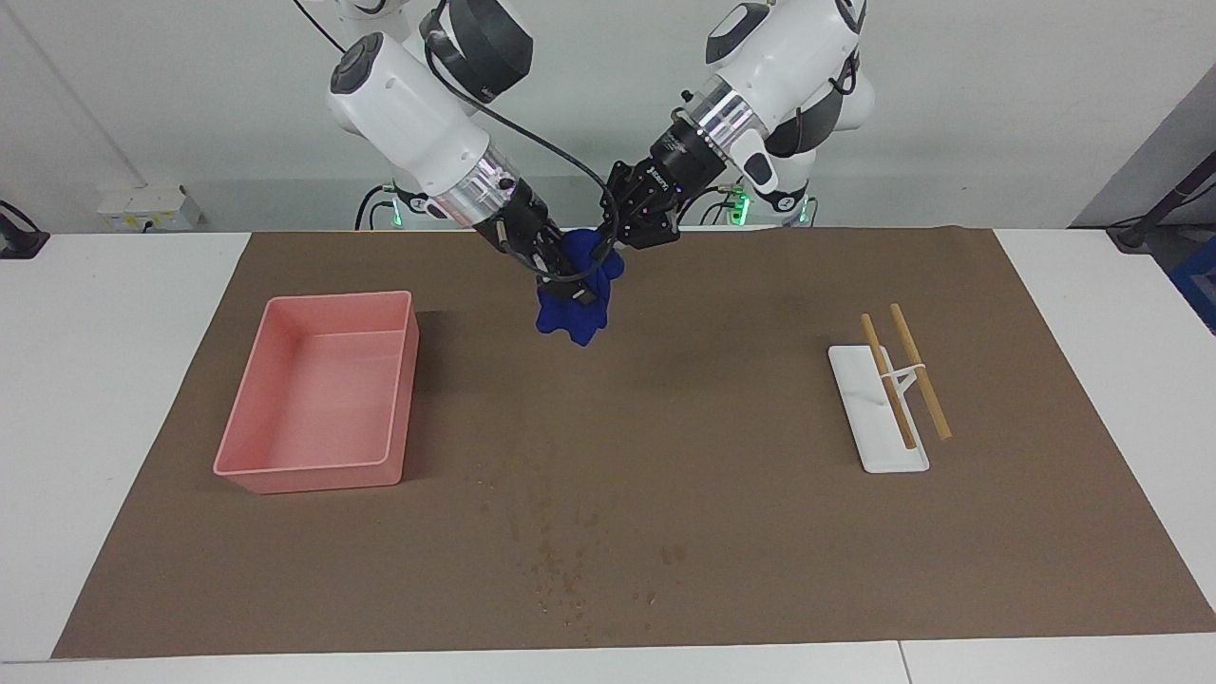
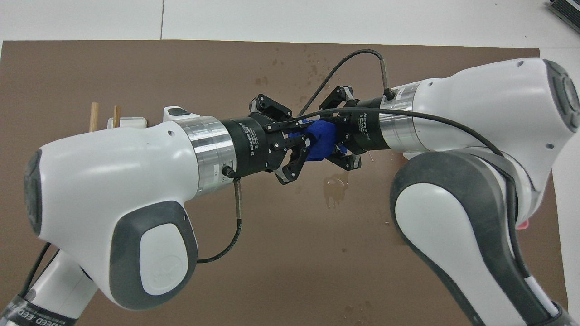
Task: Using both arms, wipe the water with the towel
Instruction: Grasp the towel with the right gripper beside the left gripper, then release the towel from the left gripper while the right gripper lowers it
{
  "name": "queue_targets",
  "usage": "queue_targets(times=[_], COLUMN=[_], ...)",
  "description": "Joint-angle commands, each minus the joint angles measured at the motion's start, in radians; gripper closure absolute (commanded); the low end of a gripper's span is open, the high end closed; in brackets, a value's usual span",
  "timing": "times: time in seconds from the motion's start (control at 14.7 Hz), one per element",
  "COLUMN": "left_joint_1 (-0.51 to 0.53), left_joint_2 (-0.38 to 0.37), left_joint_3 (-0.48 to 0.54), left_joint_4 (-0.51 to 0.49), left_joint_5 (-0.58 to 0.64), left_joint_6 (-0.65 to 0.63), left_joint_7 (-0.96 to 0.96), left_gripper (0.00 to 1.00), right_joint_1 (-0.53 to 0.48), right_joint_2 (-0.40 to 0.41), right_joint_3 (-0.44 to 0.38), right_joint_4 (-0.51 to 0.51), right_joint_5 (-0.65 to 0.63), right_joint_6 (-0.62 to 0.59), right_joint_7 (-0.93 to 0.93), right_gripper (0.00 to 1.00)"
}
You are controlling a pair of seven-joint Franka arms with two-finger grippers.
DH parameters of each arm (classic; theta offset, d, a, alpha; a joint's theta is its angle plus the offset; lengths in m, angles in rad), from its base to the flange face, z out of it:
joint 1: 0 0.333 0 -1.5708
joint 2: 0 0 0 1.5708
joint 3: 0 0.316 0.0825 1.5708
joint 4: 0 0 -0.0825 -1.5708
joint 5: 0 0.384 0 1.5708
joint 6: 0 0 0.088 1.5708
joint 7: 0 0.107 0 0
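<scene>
My left gripper should open and move away before my right gripper wipes the puddle (image 2: 335, 188), because both my grippers are holding the towel (image 2: 321, 140) above the mat.
The deep-blue towel (image 1: 573, 313) hangs bunched in the air over the brown mat (image 1: 722, 475), near the robots' end of the table. My right gripper (image 1: 562, 275) is shut on it from the pink tray's end. My left gripper (image 1: 613, 242) meets it from the rack's end, its fingers closed on the towel's upper part. In the overhead view the towel (image 2: 321, 142) sits between the left gripper (image 2: 297, 144) and the right gripper (image 2: 340, 145), tip to tip. Water drops (image 1: 560, 565) dot the mat farther from the robots. A small puddle (image 2: 335, 188) lies under the towel.
A pink tray (image 1: 313, 389) stands toward the right arm's end of the table. A white rack with two wooden sticks (image 1: 893, 399) lies toward the left arm's end; its tip shows in the overhead view (image 2: 127, 121).
</scene>
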Motion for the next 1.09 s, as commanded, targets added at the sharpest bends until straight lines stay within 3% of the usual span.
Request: queue_targets(times=[0.0,0.07,0.41,0.75,1.02], left_joint_1=[-0.003,0.000,0.074,0.147,0.250], left_joint_2=[-0.013,-0.016,-0.017,-0.017,-0.015], left_joint_3=[0.014,0.017,0.018,0.020,0.020], left_joint_4=[-0.001,-0.002,0.009,0.018,0.030], left_joint_5=[-0.003,-0.003,0.087,0.270,0.305], left_joint_6=[0.015,0.012,0.007,-0.049,-0.106], left_joint_7=[0.011,0.012,0.104,0.331,0.549], left_gripper=[0.35,0.00,0.00,0.00,0.00], right_joint_1=[-0.011,-0.014,-0.048,-0.086,-0.097], right_joint_2=[-0.010,-0.008,0.033,0.199,0.311], right_joint_3=[0.000,-0.002,-0.002,-0.005,-0.007], right_joint_4=[-0.019,-0.022,-0.080,-0.074,-0.077], right_joint_5=[-0.032,-0.051,-0.096,-0.180,-0.223], right_joint_6=[0.029,0.034,0.193,0.343,0.432], right_joint_7=[-0.120,-0.172,-0.448,-0.694,-0.757], right_gripper=[1.00,1.00,1.00,1.00,1.00])
